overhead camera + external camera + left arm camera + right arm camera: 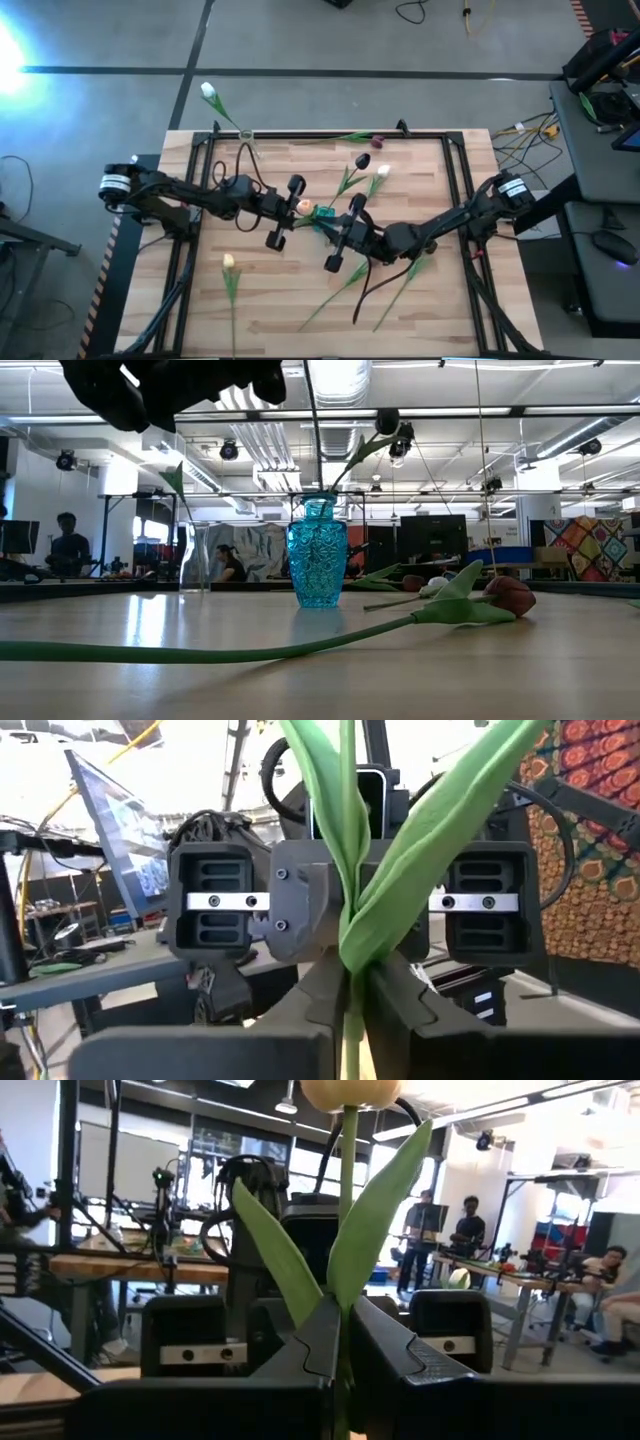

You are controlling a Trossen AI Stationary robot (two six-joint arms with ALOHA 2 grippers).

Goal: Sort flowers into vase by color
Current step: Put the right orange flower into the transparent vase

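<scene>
The clear glass vase (249,142) is too far away for my right gripper to reach, so my right gripper should open and leave the cream-peach tulip (305,207) for my left gripper.
A cream-peach tulip (303,207) stands upright between my two grippers, over the blue glass vase (325,213). My left gripper (300,212) and right gripper (332,226) face each other, both shut on its stem. A dark maroon tulip (388,422) stands in the blue vase (318,565). A white tulip (210,92) leans out of a clear glass vase (245,140) at the far left corner. Other tulips lie flat on the table: cream (229,262), white (382,172), maroon (377,140). My left gripper (350,995) pinches the tulip's stem (350,960) between its two fingers, just under where the leaves fork. The fingers lie level across the stem, coming from the table's left. My right gripper (340,1355) pinches the same stem (345,1295) below the leaf fork, level, from the table's right; the head (350,1092) stands upright above.
Loose stems (340,290) lie on the near half of the table, under and beside my right arm. In the low view a maroon tulip (510,595) lies with its long stem across the foreground. Black frame rails (190,200) border the wooden table. People stand in the room beyond.
</scene>
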